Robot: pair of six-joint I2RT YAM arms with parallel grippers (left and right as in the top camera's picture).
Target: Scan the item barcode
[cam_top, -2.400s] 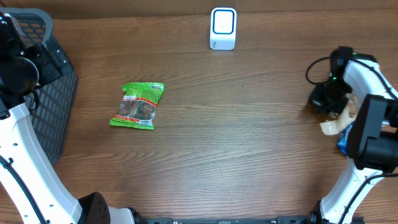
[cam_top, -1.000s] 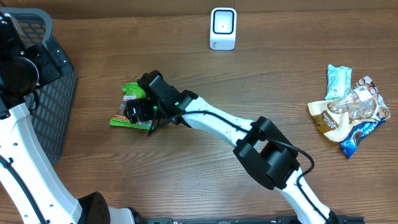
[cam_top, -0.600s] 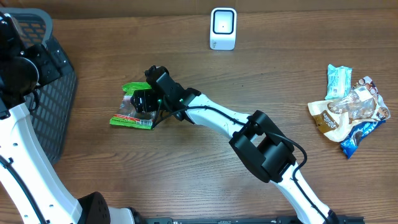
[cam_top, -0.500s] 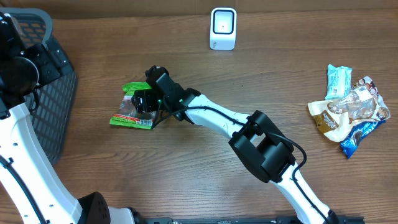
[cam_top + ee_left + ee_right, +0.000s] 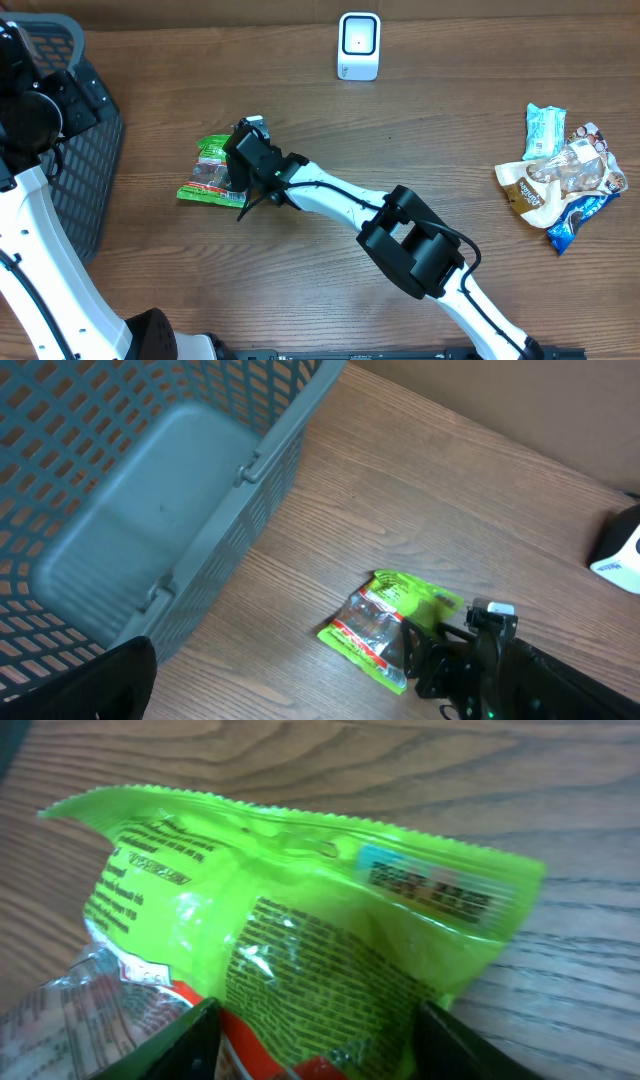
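Note:
The green snack packet point(image 5: 208, 181) lies by the basket and far from the scanner, so the robot's right gripper should pull it closer and grip its green end point(image 5: 213, 145) again before scanning.
A green snack packet point(image 5: 208, 172) with a clear window lies flat on the wooden table, left of centre. My right gripper point(image 5: 240, 165) reaches across to its upper right end. In the right wrist view the packet point(image 5: 300, 910) bulges up between the two fingers, and the right gripper point(image 5: 320, 1050) is closing on it, jaws close to its sides. I cannot make out a barcode. The white scanner point(image 5: 359, 45) stands at the far edge. My left gripper point(image 5: 85, 100) hovers open over the basket with nothing in it; both fingers point(image 5: 90, 685) show.
A dark grey mesh basket point(image 5: 85, 190) lies at the left edge, also in the left wrist view point(image 5: 150, 510). A pile of snack packets point(image 5: 560, 180) sits at the far right. The right arm stretches diagonally across the table's middle.
The right arm swung from the pile at the right over to the green packet. Its jaws have narrowed around the packet's end. The left arm has not moved.

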